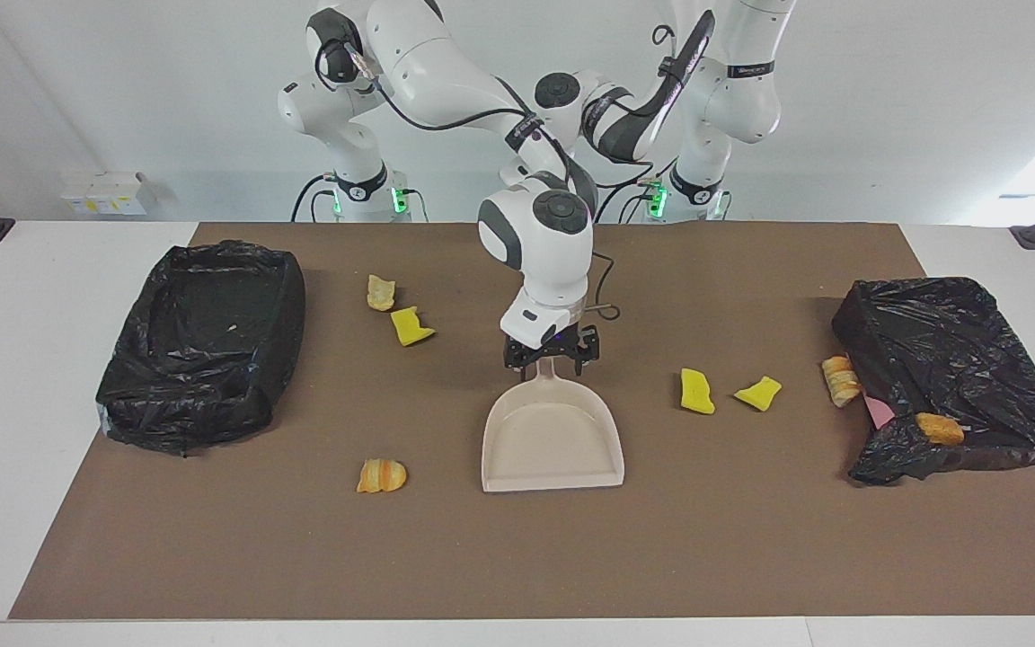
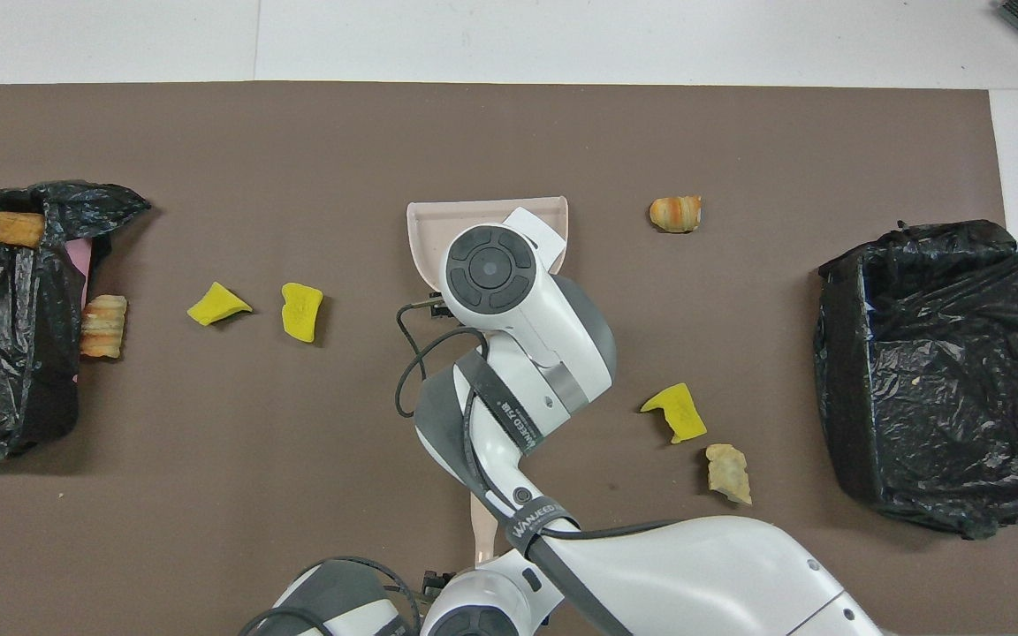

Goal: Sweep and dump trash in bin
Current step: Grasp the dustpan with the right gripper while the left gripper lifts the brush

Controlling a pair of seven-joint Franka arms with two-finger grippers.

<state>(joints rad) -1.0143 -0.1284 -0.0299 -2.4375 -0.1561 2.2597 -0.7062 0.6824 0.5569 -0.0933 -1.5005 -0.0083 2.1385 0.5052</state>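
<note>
The dustpan's opening (image 1: 552, 484) points past the yellow chunks on my left gripper's side, so my right gripper should turn the dustpan by its handle (image 1: 546, 368) their way before sweeping.
The beige dustpan (image 1: 553, 440) (image 2: 425, 231) lies flat mid-table, handle toward the robots. My right gripper (image 1: 551, 355) is down at that handle, open, a finger on each side of it. Trash lies scattered: a bread-like piece (image 1: 380, 292) (image 2: 728, 473) and a yellow chunk (image 1: 411, 326) (image 2: 677, 412) near the right arm's end, another bread piece (image 1: 382, 475) (image 2: 675, 213) beside the pan, two yellow chunks (image 1: 697, 391) (image 1: 758, 393) toward the left arm's end. The bin (image 1: 203, 341) (image 2: 942, 371), lined with a black bag, stands at the right arm's end. My left arm reaches in to the beige brush handle near the robots.
A second black-bagged container (image 1: 949, 368) (image 2: 5, 327) slumps at the left arm's end, with one bread piece (image 1: 841, 380) against it and another (image 1: 940, 427) on its bag. The beige brush handle (image 2: 482, 530) shows under the right arm near the robots. A brown mat (image 1: 751, 557) covers the table.
</note>
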